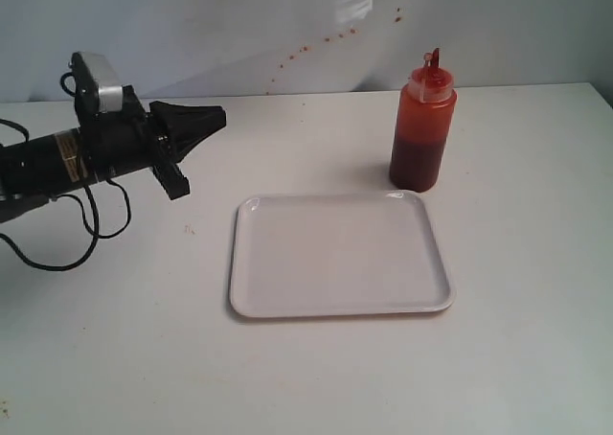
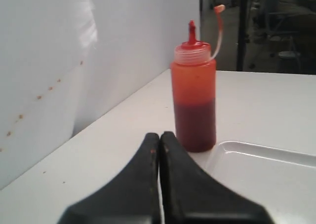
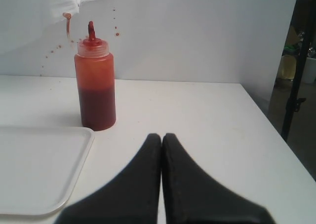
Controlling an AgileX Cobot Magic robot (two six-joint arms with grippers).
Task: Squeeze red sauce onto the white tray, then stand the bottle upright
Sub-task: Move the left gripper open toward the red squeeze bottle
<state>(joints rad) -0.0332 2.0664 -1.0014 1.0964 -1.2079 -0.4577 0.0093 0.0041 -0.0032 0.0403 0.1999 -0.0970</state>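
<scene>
The bottle is upright and the way to it [image 1: 305, 155] is clear, so my left gripper keeps going toward it, opens its fingers, and closes around the bottle's lower body [image 1: 415, 164].
The bottle [image 1: 420, 124] stands upright on the table just behind the far right corner of the white tray [image 1: 340, 253]; its red nozzle cap is flipped open. It also shows in the left wrist view as the bottle [image 2: 193, 98] beside the tray's rim [image 2: 256, 152], and in the right wrist view as the bottle [image 3: 95, 81] next to the tray [image 3: 39, 167]. No red sauce shows on the tray. My left gripper [image 1: 216, 117] hovers at the left, shut and empty, its tip [image 2: 160, 135] pointing at the bottle. My right gripper [image 3: 161, 136] is shut and empty, out of the exterior view.
A white wall [image 1: 239, 23] with small reddish-brown specks [image 1: 306, 47] runs behind the table. The table's right edge [image 3: 269, 130] drops off beside my right gripper. Black cables [image 1: 57, 243] trail from the left arm.
</scene>
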